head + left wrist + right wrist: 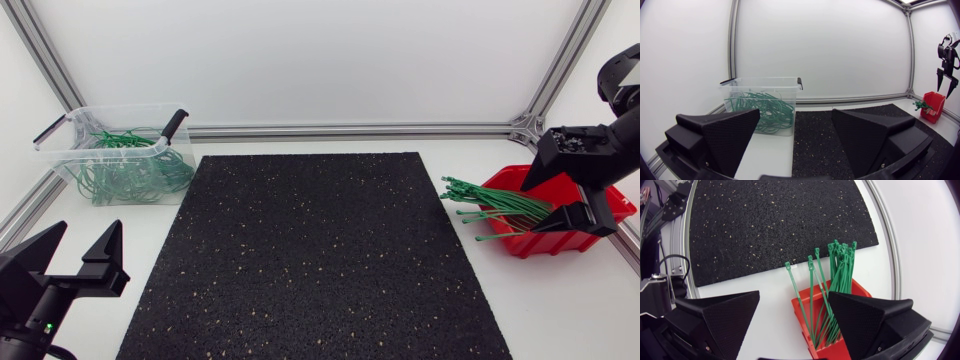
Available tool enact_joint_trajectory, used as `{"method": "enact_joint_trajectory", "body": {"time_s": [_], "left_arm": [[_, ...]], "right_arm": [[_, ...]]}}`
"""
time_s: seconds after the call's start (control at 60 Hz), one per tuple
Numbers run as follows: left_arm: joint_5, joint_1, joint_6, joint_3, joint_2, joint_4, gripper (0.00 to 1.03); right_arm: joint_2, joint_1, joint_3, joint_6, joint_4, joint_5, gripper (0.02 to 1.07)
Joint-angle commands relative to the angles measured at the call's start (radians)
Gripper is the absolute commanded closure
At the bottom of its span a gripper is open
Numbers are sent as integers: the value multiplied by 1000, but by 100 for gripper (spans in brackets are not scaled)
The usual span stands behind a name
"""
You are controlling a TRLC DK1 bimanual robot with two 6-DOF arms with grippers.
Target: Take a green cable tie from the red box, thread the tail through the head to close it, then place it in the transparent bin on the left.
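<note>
The green cable tie (500, 202) will bend in a curve instead of creasing when I bring its tail to its head, because ties in the transparent bin (125, 174) curve smoothly.
The red box (588, 222) stands at the table's right edge, with several green cable ties (492, 203) fanning out over its left rim. My right gripper (565, 195) hangs open above that box, holding nothing. From its wrist, the ties (836, 287) lie ahead of and between its open fingers (720, 320), sticking out of the red box (812, 330). The transparent bin (75, 150) at the far left holds several closed green ties (125, 170). My left gripper (72, 255) rests open near the table's front left corner; its wrist view faces the bin (765, 102).
A black speckled mat (310, 260) covers the middle of the white table. Aluminium frame rails (350, 130) run along the back and sides. From the left wrist, the red box (932, 105) shows small in the distance, with my right gripper (948, 82) above it.
</note>
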Motion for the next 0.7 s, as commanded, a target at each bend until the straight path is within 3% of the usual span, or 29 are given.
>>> {"method": "enact_joint_trajectory", "body": {"time_s": [0.0, 0.333, 0.483, 0.567, 0.683], "left_arm": [[4, -9, -14, -41, -4, -17, 3], [6, -7, -14, -41, -2, -19, 3], [7, -4, -14, -39, -2, -20, 3], [6, -3, -14, -39, -2, -20, 3], [7, -3, -14, -39, -2, -22, 3]], "right_arm": [[6, 3, -73, -99, 35, 0, 6], [-24, 50, -300, -129, 319, 74, 21], [-68, 75, -405, -124, 452, 115, 23], [-91, 84, -451, -124, 506, 123, 34], [-125, 92, -517, -122, 598, 140, 35]]}}
